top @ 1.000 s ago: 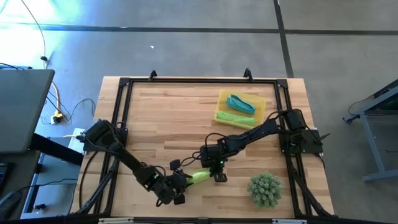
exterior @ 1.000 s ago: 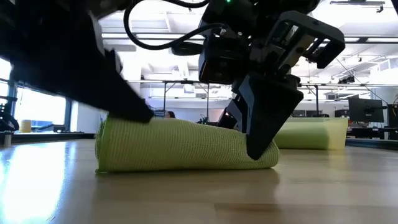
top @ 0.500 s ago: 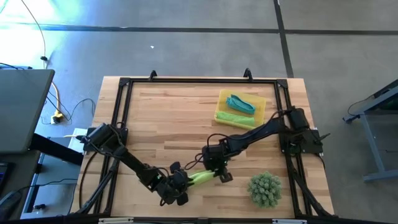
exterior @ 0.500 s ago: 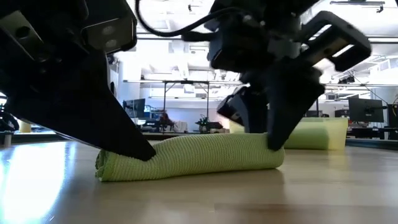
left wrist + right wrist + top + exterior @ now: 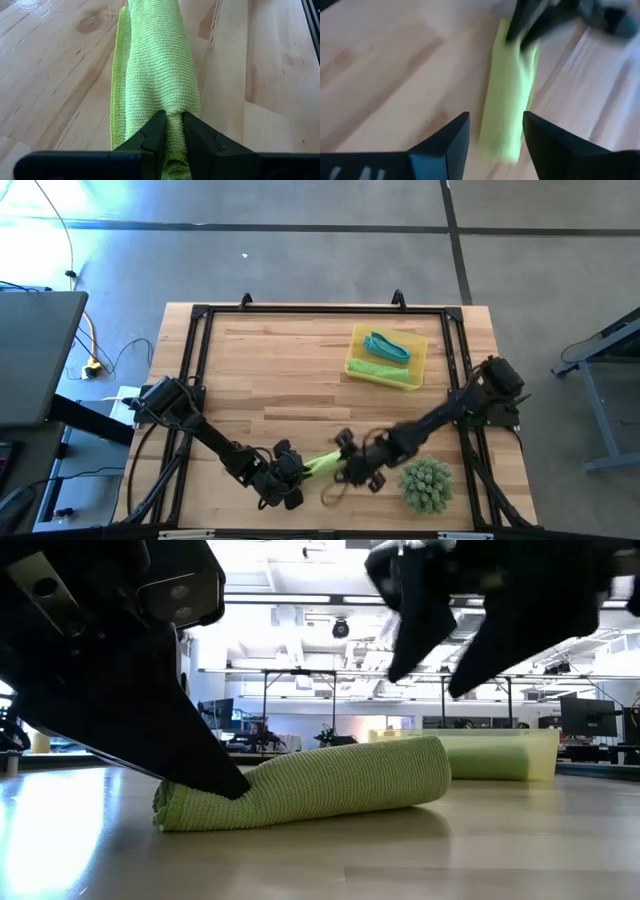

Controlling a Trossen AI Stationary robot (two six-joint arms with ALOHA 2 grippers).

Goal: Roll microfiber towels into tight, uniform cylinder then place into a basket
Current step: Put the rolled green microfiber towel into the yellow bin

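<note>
My right gripper will narrow the lime-green roll [image 5: 322,465] at the fingers but leave it rolled when I carry it, as it stays wide beyond my left gripper's pinch [image 5: 519,46].
A lime-green microfiber towel [image 5: 320,464], rolled into a cylinder [image 5: 320,785], lies on the wooden table near its front edge. My left gripper [image 5: 284,478] is shut on the roll's left end [image 5: 174,131]. My right gripper [image 5: 357,471] hangs open above the roll's right end [image 5: 470,635], touching nothing; the roll [image 5: 510,100] shows beyond its fingers. The yellow basket [image 5: 420,358] at the far right holds a teal towel [image 5: 387,346] and a second lime-green roll [image 5: 381,371]. My left gripper pinches the roll's left end [image 5: 174,122] between its two fingers [image 5: 154,134], and the cloth is squeezed thin there. The fingers come slanting down from the table's left and lie along the roll. The roll rests on the table, stretching away from the fingers.
A spiky green ball-shaped plant [image 5: 427,484] stands near the front right, close to my right gripper. A black frame [image 5: 200,315] runs round the table's edges. Bare wood [image 5: 270,370] lies at the middle and far left.
My right gripper has opened, let go of the roll's right end, risen and gone toward the near edge. My left gripper has shut on the roll's left end and squeezed it thin. The roll has stayed on the table.
</note>
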